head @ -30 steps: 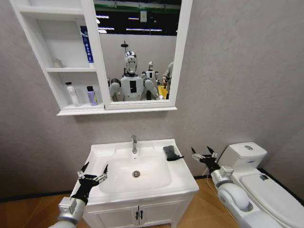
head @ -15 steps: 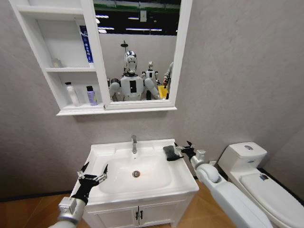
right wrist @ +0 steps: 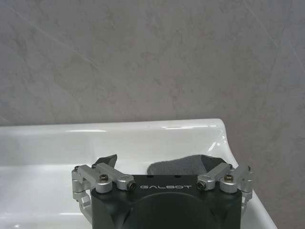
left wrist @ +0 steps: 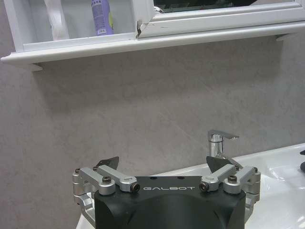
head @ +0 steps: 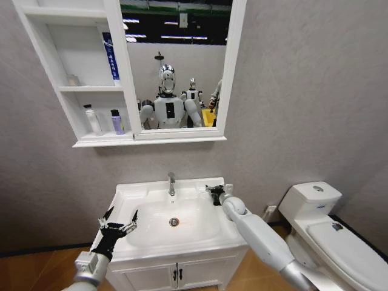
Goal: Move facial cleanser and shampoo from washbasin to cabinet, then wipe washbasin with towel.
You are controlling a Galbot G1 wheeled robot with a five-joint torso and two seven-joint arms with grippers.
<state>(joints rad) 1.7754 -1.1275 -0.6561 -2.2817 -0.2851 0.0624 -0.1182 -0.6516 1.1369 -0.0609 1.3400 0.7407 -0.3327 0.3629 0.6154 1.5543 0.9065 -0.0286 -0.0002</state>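
Observation:
The dark grey towel (right wrist: 180,166) should bunch up between the fingers and spread out past them when I wipe the washbasin, because the towel's soft, rounded edge (right wrist: 155,167) is slack.
The white washbasin (head: 130,197) has a chrome tap (head: 171,182) and a round drain (head: 174,222). On its back right corner lies the dark grey towel (right wrist: 178,165). My right gripper (head: 216,193) (right wrist: 159,162) is open right over the towel, one finger on either side of it. My left gripper (head: 119,219) (left wrist: 163,164) stays open at the basin's front left corner, holding nothing. A white bottle (head: 92,119) and a purple bottle (head: 117,122) stand on the lowest shelf of the cabinet (head: 66,91). I cannot tell which is cleanser and which shampoo.
A mirror (head: 176,66) joins the cabinet's right side, above the basin. A white toilet (head: 321,224) stands close to the right of the basin. A white cupboard (head: 176,273) with black handles sits under the basin. A grey wall runs behind everything.
My right arm has swung left from beside the toilet to the basin's back right corner, bringing its open gripper onto the towel. The left arm has not moved.

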